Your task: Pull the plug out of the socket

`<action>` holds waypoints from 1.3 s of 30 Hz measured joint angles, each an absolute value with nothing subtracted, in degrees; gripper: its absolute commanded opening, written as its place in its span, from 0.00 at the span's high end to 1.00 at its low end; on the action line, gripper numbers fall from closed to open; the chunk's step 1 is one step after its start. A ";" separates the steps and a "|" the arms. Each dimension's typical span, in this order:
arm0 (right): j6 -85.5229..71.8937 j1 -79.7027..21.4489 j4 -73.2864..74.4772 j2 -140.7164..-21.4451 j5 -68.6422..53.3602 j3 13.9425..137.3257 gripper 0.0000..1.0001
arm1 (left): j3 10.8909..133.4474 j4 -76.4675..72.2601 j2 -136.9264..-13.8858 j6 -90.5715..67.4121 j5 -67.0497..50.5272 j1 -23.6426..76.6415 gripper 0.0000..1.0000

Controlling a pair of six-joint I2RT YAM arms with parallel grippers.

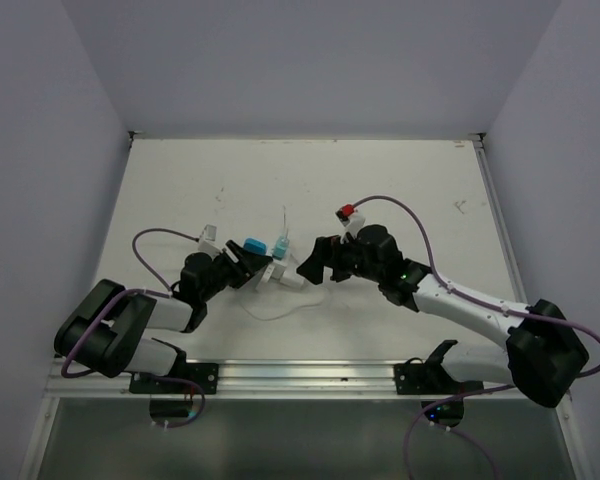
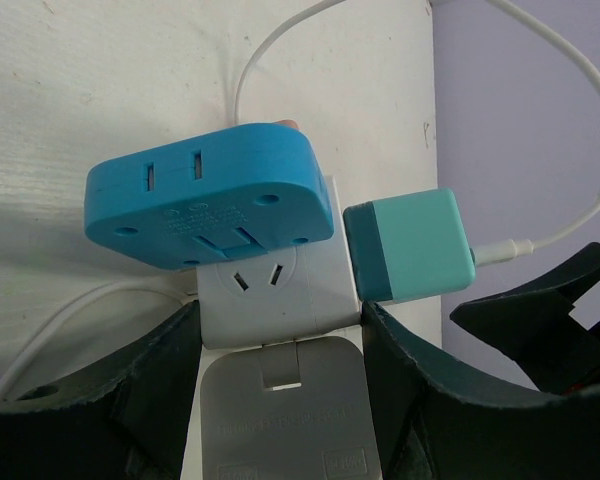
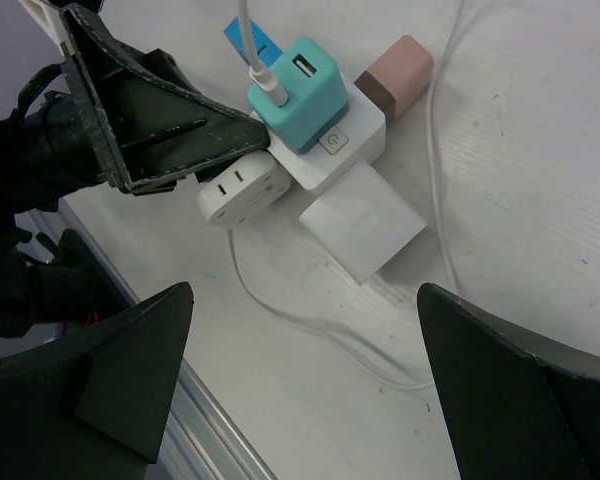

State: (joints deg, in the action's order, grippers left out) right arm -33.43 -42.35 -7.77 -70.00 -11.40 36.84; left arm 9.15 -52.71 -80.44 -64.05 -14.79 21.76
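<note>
The white cable's end (image 3: 267,84) is deep inside the teal charger (image 1: 281,246), so the cable will stay in and follow along when I pull the charger off.
A white socket cube (image 2: 310,290) lies at the table's middle (image 1: 270,270). Plugged into it are a blue adapter (image 2: 210,200), a teal charger (image 2: 410,245) with a white cable, a brown plug (image 3: 400,72) and a white block plug (image 3: 365,225). My left gripper (image 2: 280,345) is shut on the socket cube from the left, its fingers (image 2: 150,390) pressed against both sides. My right gripper (image 3: 305,300) is open and empty, hovering just right of the cube (image 1: 315,262), nearest the white block plug and touching nothing. The teal charger also shows in the right wrist view (image 3: 305,85).
A thin white cable (image 1: 280,312) loops on the table in front of the cube. A red-tipped connector (image 1: 348,211) on a purple cable is plugged into the camera on my right wrist. A small white camera is mounted on my left wrist. The table's metal rail (image 1: 300,375) runs along the near edge.
</note>
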 measured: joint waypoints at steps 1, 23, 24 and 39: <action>-33.56 -43.00 -8.08 -70.00 -10.31 36.86 0.02 | 9.08 -52.80 -80.40 -64.07 -14.83 21.76 1.00; -14.15 -45.28 -19.64 -86.30 -11.86 43.70 0.05 | 10.26 -46.61 -77.52 -63.75 -16.97 21.76 1.00; -13.50 -45.08 -20.29 -86.83 -12.60 43.70 0.05 | 10.39 -46.19 -77.41 -63.70 -17.10 21.76 1.00; -10.94 -40.88 -27.20 -93.12 -22.09 46.06 0.26 | 11.77 -43.38 -77.17 -63.42 -18.13 21.76 1.00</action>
State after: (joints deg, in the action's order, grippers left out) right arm -10.94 -40.88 -27.20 -93.12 -22.09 46.06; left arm 11.77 -43.38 -77.17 -63.42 -18.13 21.76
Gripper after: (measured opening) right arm 0.746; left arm 0.637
